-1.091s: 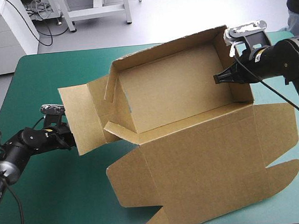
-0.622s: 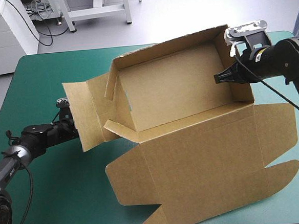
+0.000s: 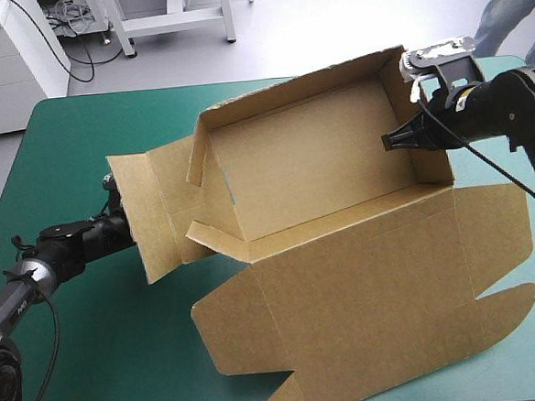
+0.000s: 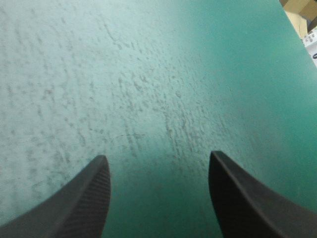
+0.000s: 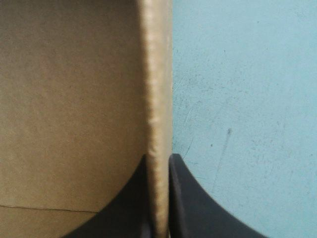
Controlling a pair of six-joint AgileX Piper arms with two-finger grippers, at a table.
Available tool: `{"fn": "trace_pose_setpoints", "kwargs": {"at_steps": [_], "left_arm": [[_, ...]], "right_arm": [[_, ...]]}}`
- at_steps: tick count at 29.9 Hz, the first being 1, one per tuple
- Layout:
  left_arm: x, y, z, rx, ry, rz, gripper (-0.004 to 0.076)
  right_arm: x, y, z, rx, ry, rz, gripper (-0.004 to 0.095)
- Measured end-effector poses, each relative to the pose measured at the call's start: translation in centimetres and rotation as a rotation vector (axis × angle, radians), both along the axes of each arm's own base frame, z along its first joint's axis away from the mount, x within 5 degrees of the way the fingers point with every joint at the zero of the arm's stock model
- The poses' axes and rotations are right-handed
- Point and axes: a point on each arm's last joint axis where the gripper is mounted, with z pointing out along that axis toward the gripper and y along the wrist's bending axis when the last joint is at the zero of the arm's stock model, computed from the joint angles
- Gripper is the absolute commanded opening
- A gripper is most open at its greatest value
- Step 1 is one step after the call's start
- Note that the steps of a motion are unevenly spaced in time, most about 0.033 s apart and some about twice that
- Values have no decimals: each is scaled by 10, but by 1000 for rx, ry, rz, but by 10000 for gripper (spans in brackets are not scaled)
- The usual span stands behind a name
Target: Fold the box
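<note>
The box's leaning end flap [image 3: 140,215] has a crease [image 3: 164,208] across it. The flap will double over toward the inside and stay upright as a side of the box when I fold it.
The brown box [image 3: 320,160] stands as an open tray at mid-table, its back and side walls raised and its lid [image 3: 376,303] lying flat toward the front edge. The left end flap [image 3: 145,218] leans outward, half raised. My left gripper [image 3: 120,224] sits low just outside that flap. In the left wrist view it [image 4: 158,156] is open over bare teal-green cover [image 4: 148,74], nothing between the fingers. My right gripper [image 3: 399,141] is at the tray's right wall, one finger inside. The right wrist view shows it [image 5: 158,156] shut on the wall's edge [image 5: 157,74].
The lid's curved tabs [image 3: 509,307] reach close to the table's right front corner. Open teal-green cover [image 3: 95,359] lies at the front left, and a narrow strip [image 3: 87,121] behind the box on the left.
The left arm turned its wrist and drew in close behind the left end flap, which shifted slightly. The right gripper and the rest of the box have stayed put.
</note>
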Motion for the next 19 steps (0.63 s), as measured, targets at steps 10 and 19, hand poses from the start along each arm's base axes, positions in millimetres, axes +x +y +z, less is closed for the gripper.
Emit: {"fn": "trace_pose_setpoints", "kwargs": {"at_steps": [10, 19], "left_arm": [[-11, -15, 11, -148, -26, -183, 421], [-18, -22, 24, -300, -43, -267, 421]], "right_arm": [[13, 2, -11, -13, 37, 0, -18], [41, 8, -38, -39, 124, 1, -17]]}}
